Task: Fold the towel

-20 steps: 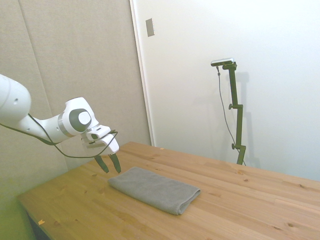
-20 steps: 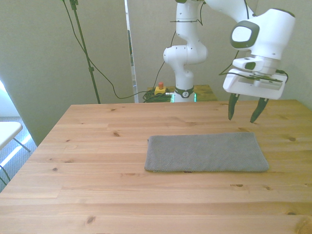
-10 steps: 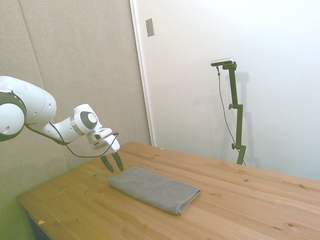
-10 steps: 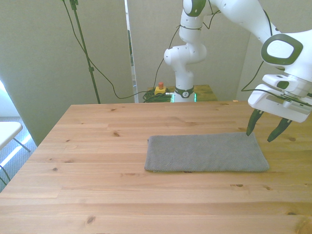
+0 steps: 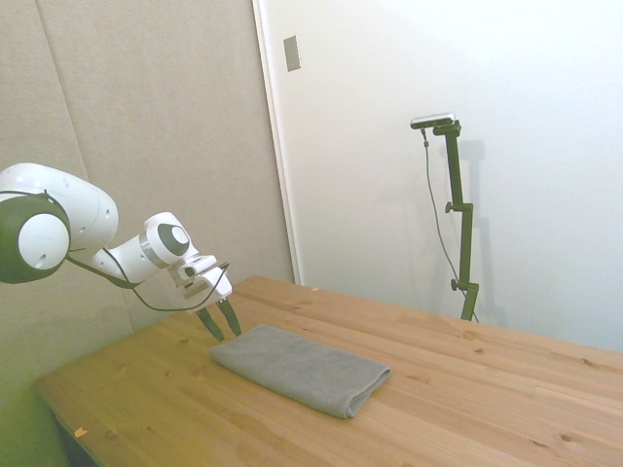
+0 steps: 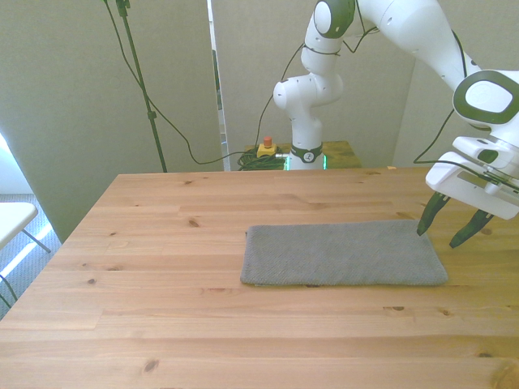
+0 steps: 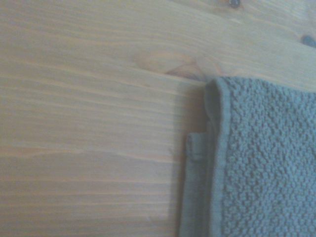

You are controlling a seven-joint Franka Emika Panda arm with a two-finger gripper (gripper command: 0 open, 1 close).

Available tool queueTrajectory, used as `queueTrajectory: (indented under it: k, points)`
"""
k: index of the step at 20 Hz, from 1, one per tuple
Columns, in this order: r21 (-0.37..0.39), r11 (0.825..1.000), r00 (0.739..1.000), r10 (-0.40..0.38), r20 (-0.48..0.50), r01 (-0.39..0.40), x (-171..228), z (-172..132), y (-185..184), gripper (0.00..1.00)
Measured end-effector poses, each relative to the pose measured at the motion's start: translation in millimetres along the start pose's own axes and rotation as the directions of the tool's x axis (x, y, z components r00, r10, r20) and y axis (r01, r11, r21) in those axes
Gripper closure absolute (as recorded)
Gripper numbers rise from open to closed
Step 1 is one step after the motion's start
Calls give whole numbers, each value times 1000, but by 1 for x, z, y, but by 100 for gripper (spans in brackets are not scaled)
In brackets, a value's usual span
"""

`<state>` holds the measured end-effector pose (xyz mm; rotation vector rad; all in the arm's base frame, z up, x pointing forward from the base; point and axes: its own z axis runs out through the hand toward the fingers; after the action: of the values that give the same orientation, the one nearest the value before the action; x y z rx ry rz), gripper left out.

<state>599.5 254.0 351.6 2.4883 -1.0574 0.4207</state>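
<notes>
The layer edges are stacked close together at the short end. The grey towel will fold over with its layers together when I carry it.
The grey towel lies flat on the wooden table as a long folded rectangle, also seen in the side view as towel. My gripper hangs open, tilted, just past the towel's short end at the front view's right, a little above the table; in the side view the gripper is by the towel's left end. Nothing is between the fingers. The wrist view shows a corner of the towel with stacked layer edges on bare wood.
A red-and-yellow button box and cables sit behind the table's far edge near the robot base. A white chair stands off the front view's left. Bare wood surrounds the towel on all sides.
The gripper has moved toward the front view's right and lower, from behind the towel's end to just beyond its short edge. It stays open. The towel has not moved.
</notes>
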Motion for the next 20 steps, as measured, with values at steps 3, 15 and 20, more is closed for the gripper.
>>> queueTrajectory:
  k: [3,15,20]
  points:
    - [-14,1000,1000,-4,-20,4,1,5,0,0]
    - [-51,998,999,36,-13,-37,27,26,22,100]
    - [-37,998,999,43,-10,-43,32,30,28,100]
